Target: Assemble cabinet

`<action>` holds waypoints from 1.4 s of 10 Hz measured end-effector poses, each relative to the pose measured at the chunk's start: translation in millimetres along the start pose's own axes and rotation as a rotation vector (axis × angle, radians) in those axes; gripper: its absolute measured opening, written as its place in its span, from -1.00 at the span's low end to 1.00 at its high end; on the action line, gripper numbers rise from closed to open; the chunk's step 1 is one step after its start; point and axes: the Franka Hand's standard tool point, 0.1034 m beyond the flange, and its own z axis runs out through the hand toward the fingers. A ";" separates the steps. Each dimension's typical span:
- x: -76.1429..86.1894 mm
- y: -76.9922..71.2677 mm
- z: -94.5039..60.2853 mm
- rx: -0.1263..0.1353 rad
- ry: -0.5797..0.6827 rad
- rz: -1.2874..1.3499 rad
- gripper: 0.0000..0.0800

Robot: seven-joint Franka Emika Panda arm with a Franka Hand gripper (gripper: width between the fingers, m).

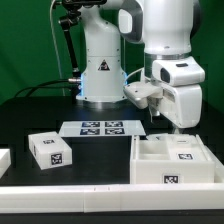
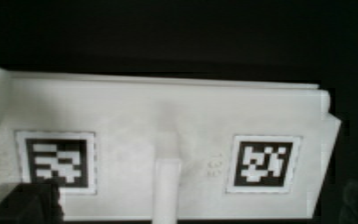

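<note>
The raised white line stands between the robot's open gripper fingers, so when the gripper closes next, the fingers should come together on both sides of that line.
The cabinet (image 1: 172, 160), a large white open box with partitions and square markers on its front, lies on the black table at the exterior view's right. My gripper (image 1: 167, 127) hangs just above its far edge, pointing down. In the wrist view the cabinet (image 2: 158, 110) fills the frame as a white face with two markers and a raised white ridge (image 2: 167, 185) between them. My gripper (image 2: 185, 208) is open and empty. One dark finger (image 2: 23, 200) shows at the frame edge, and the other is barely visible.
A small white block (image 1: 50, 150) with markers lies at the exterior view's left. The marker board (image 1: 100, 128) lies behind it near the arm's base (image 1: 100, 75). Another white piece (image 1: 4, 158) shows at the far left edge.
</note>
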 end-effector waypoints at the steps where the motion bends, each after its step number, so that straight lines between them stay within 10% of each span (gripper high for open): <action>1: -0.9 -1.2 2.8 0.005 0.002 0.003 0.99; 5: -2.3 -4.9 11.4 0.022 0.010 0.011 0.99; 12: -3.1 0.0 11.3 0.015 0.012 0.020 -0.83; 14: -3.1 0.0 11.3 0.015 0.012 0.020 -0.83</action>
